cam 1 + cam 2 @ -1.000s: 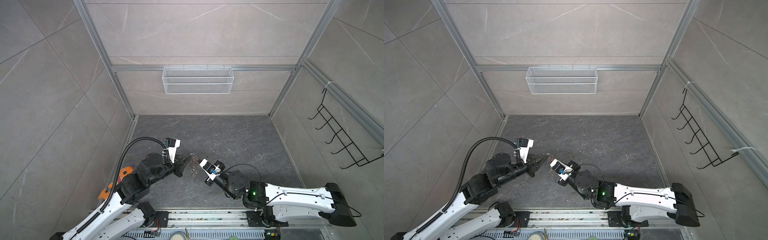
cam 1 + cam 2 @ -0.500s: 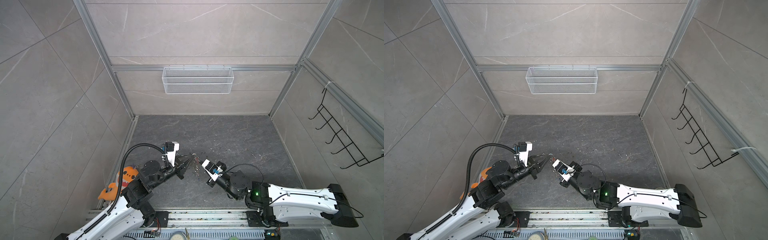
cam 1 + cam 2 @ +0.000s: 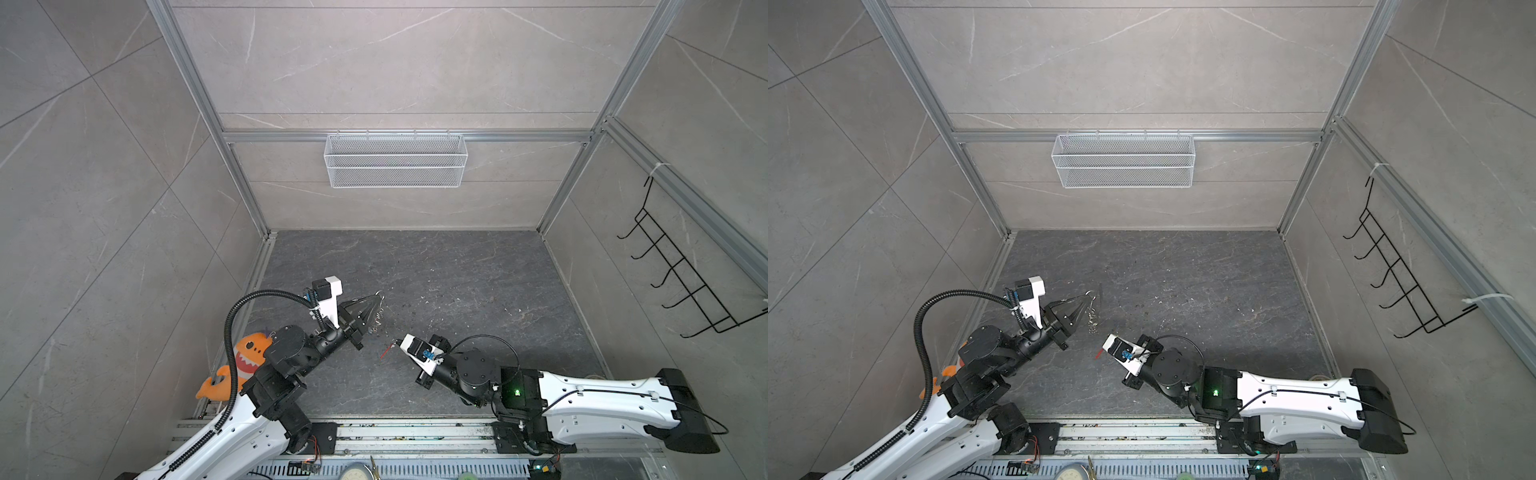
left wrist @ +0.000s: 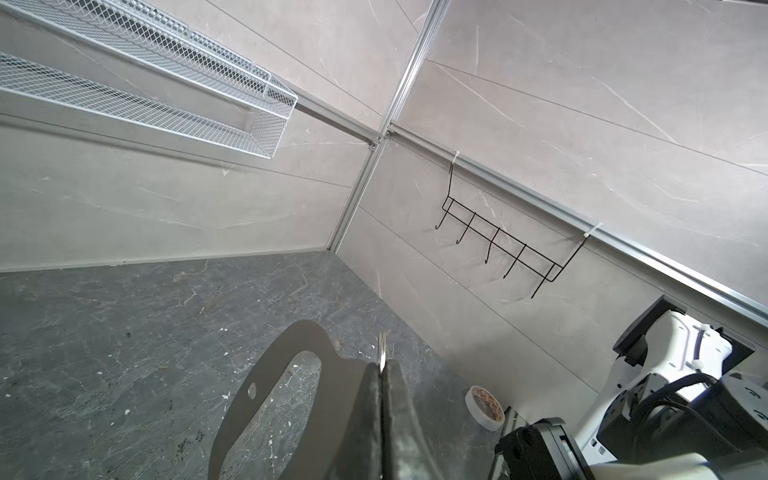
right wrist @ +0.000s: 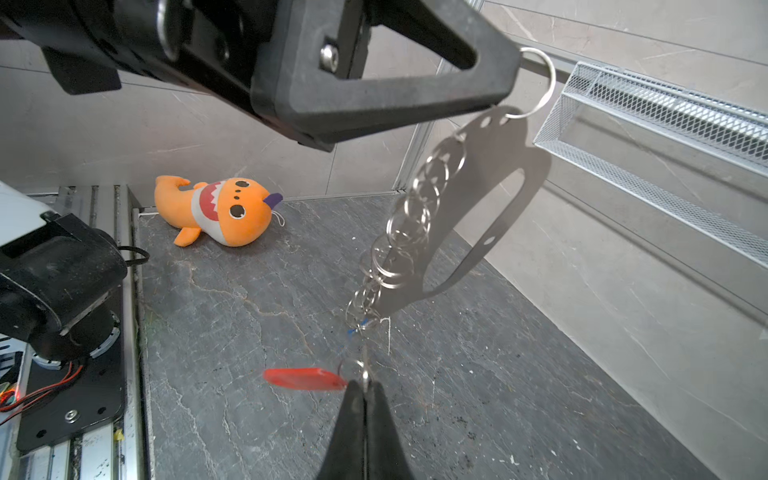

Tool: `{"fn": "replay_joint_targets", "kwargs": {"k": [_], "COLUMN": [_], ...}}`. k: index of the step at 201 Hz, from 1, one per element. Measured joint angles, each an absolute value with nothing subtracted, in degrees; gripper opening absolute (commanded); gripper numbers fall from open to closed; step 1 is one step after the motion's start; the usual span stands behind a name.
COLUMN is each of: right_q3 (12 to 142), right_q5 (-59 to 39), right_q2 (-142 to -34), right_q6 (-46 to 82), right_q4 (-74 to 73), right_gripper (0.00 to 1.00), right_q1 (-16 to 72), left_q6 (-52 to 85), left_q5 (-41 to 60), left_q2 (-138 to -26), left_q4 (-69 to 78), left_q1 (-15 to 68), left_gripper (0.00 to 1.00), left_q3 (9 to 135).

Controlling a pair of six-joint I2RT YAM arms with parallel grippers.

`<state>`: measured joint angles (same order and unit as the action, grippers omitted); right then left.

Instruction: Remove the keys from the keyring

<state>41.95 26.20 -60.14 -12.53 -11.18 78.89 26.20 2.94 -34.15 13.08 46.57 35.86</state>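
The red tag (image 3: 386,352) is hanging clear of the lower end of the chain, so my right gripper should next move away to the open floor (image 3: 449,321) and let go of the tag there.
My left gripper (image 5: 513,72) is shut on the silver ring (image 5: 542,79) at the top of the keyring. Its flat grey plate (image 5: 498,166) with the oval hole hangs tilted below, and the link chain (image 5: 415,216) dangles beside it. The plate (image 4: 307,336) also shows in the left wrist view beside the left gripper (image 4: 382,368). A blue sliver (image 5: 353,331) shows at the chain's lower end. My right gripper (image 5: 365,386) is shut on a small metal ring (image 5: 365,372) with a red tag (image 5: 303,379). It is no longer linked to the chain. In both top views the chain (image 3: 376,318) hangs above the red tag (image 3: 386,351).
An orange shark plush (image 3: 239,361) lies at the floor's left edge behind the left arm. A tape roll (image 4: 484,407) sits by the right wall. A white wire basket (image 3: 395,160) hangs on the back wall, and a black hook rack (image 3: 685,282) on the right wall.
The grippers have drawn apart: the left one rose with the keyring, the right one pulled back toward the front with the red-tagged ring. Both stayed shut.
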Motion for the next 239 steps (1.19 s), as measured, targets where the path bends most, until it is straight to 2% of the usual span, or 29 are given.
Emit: {"fn": "replay_joint_targets", "kwargs": {"k": [42,70,99,140,181,222,227,239], "right_q3": [40.2,38.6,35.3,32.0,28.7,28.5,28.5,28.5], "right_q5": [31.4,31.4,25.7,15.9,7.8,7.3,7.6,8.2], "right_q2": [-56.5,-56.0,-57.3,-63.9,-71.2,-75.2,-75.3,-75.4], "right_q6": [-9.3,-2.1,8.0,18.7,25.5,29.5,30.0,31.1], "right_q4": [-9.9,-7.0,-3.2,-1.3,-3.0,-2.2,-1.8,-0.9], "right_gripper": [0.0,0.0,0.0,0.0,0.0,0.0,0.04,0.23], "right_q1": [78.5,72.4,60.9,50.8,44.0,42.1,41.9,41.5], "left_q6": [25.7,25.6,25.7,25.8,26.6,27.3,27.3,27.4], "left_q5": [-0.6,-2.9,-4.4,-4.6,-4.6,-4.4,-4.4,-4.4], "left_q2": [-33.1,-31.7,-30.4,-29.8,-29.8,-30.5,-30.6,-30.9], "left_q4": [9.2,7.0,5.8,5.0,4.3,4.1,4.1,4.1], "left_q1": [46.6,46.6,46.6,46.6,46.6,46.6,46.6,46.6], "left_gripper": [0.0,0.0,0.0,0.0,0.0,0.0,0.0,0.0], "left_q3": [36.0,36.0,36.0,36.0,36.0,36.0,36.0,36.0]}}
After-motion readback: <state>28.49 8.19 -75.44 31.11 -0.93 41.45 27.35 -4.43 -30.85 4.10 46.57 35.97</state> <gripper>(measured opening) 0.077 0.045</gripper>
